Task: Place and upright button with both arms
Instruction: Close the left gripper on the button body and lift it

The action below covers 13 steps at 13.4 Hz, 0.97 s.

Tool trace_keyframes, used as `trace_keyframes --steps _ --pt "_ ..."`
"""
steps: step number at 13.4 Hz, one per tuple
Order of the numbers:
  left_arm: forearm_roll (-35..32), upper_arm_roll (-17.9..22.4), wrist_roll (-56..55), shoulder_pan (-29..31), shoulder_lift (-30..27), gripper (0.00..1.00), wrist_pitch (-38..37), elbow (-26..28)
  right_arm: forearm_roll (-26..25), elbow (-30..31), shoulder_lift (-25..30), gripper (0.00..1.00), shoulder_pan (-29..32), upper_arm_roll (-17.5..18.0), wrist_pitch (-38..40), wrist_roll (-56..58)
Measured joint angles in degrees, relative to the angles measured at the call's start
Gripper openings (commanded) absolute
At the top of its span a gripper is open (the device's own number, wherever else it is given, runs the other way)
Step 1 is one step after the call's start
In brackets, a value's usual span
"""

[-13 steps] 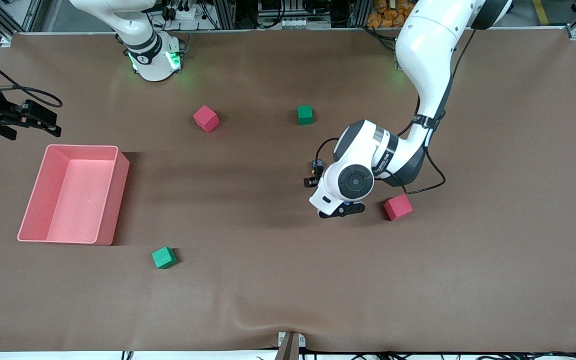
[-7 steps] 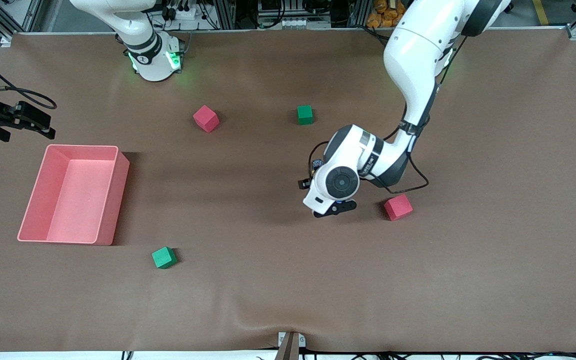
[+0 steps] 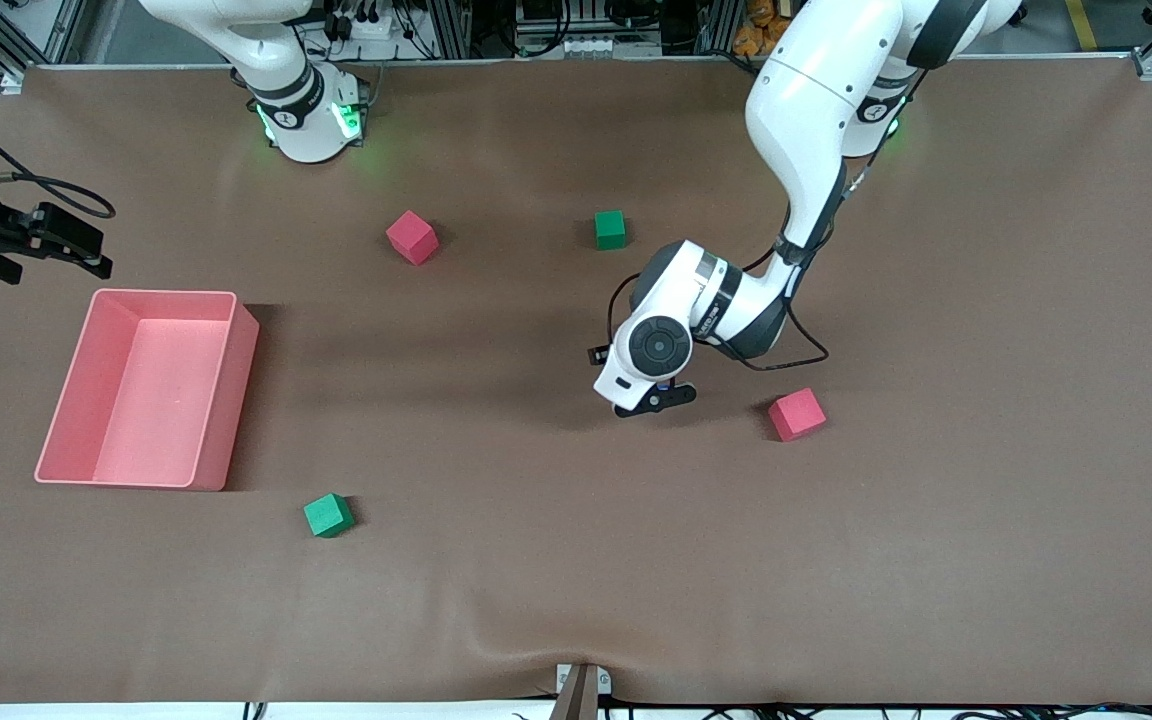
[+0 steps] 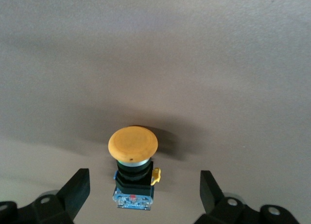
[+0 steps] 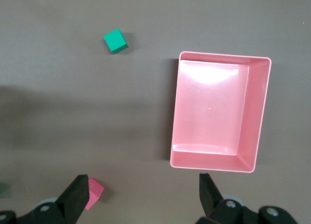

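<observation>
I expect the button (image 4: 134, 171) to stand on its own, orange cap up, when I put it down on its blue end (image 4: 133, 199), because that end is squared off.
The button (image 4: 133, 162) has a round orange cap, a black body and a blue end, and it lies tilted on the brown table. My left gripper (image 4: 144, 181) hangs open right over it, one finger on each side of the body and neither touching. In the front view the left gripper (image 3: 650, 399) is over the middle of the table and its wrist hides the button. My right gripper (image 3: 74, 250) hovers open and empty at the right arm's end of the table, beside the pink bin (image 3: 164, 293). The right gripper (image 5: 142, 186) looks down on the bin and some cubes.
A red cube (image 3: 796, 414) lies close to the left hand, toward the left arm's end. Another red cube (image 3: 412, 237) and a green cube (image 3: 610, 229) sit nearer the bases. A second green cube (image 3: 327, 515) lies nearer the front camera. The right wrist view shows the bin (image 5: 261, 112).
The left arm has carried its open gripper toward the right arm's end and slightly toward the bases, away from the nearby red cube. The right gripper has barely shifted.
</observation>
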State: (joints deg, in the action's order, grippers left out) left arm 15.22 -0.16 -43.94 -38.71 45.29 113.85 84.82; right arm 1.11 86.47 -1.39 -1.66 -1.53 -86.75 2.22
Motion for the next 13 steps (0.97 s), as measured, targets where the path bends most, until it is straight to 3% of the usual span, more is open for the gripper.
trace_keyframes --steps 5,8,13 --pt "0.0 0.01 -2.15 -0.77 -0.01 0.94 0.23 1.4 0.0 0.0 0.0 1.0 0.0 0.01 0.0 0.0" --pt "0.0 0.14 -2.21 -0.76 -0.02 0.82 0.61 1.74 0.0 0.0 0.0 1.0 0.0 0.01 -0.01 0.0" --pt "0.0 0.15 -2.45 -0.81 -0.12 0.81 0.75 1.78 0.0 0.0 -0.01 1.0 0.0 0.0 -0.01 -0.01"
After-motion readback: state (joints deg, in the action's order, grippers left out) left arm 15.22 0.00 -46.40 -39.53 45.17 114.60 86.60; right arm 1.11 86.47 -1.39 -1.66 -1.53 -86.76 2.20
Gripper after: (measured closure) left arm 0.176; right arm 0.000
